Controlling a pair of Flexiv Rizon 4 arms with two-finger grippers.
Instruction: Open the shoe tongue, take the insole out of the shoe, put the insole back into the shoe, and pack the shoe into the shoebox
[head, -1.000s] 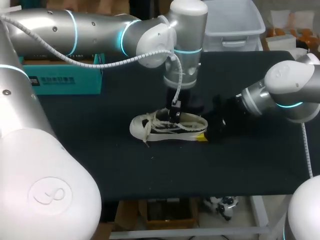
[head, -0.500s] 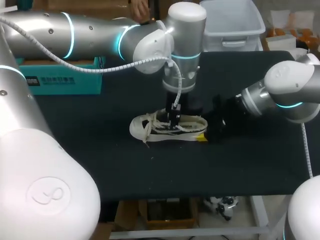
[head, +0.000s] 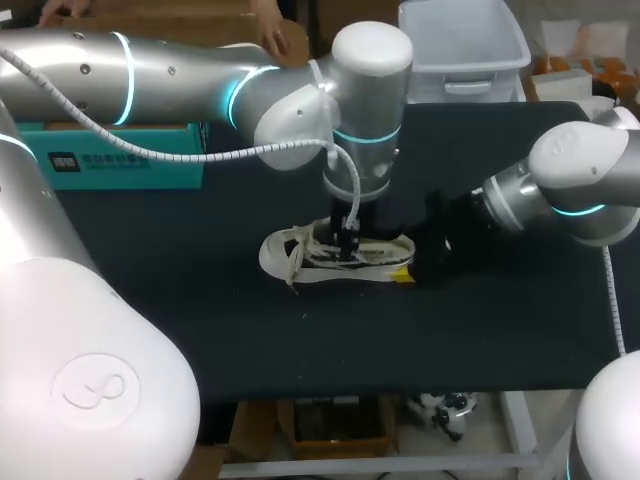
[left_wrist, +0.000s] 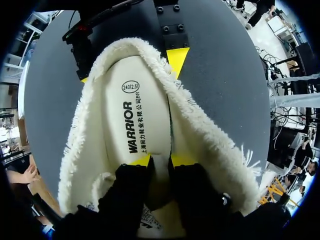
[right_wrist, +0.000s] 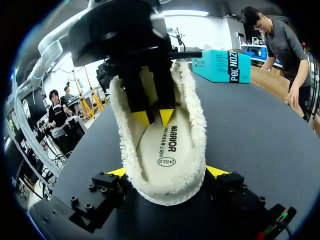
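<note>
My gripper is about to pull out the cream insole (left_wrist: 135, 112), and it will come free in one piece, because a dark gap (left_wrist: 171, 120) runs along the edge beside the lining.
A white fleece-lined shoe (head: 335, 256) lies on its sole mid-table, toe to the left, with its cream insole (left_wrist: 130, 112) flat inside. My left gripper (head: 346, 243) reaches straight down into the shoe's opening. Its yellow fingertips (left_wrist: 141, 160) stand slightly apart and open, resting on the insole (right_wrist: 162, 145) near the tongue end. My right gripper (right_wrist: 166, 172) straddles the heel with a yellow tip pressed against each side, shut on the shoe (right_wrist: 165, 125). Seen from above, the right gripper (head: 410, 268) sits at the heel. The teal shoebox (head: 130, 160) stands at the back left.
A clear plastic bin (head: 465, 45) stands at the table's far edge behind the shoe. The black tabletop (head: 300, 340) lies bare in front of the shoe and to its right.
My left gripper's fingers have parted a little inside the shoe, and its arm has swung slightly. The shoe and the right arm have stayed still.
</note>
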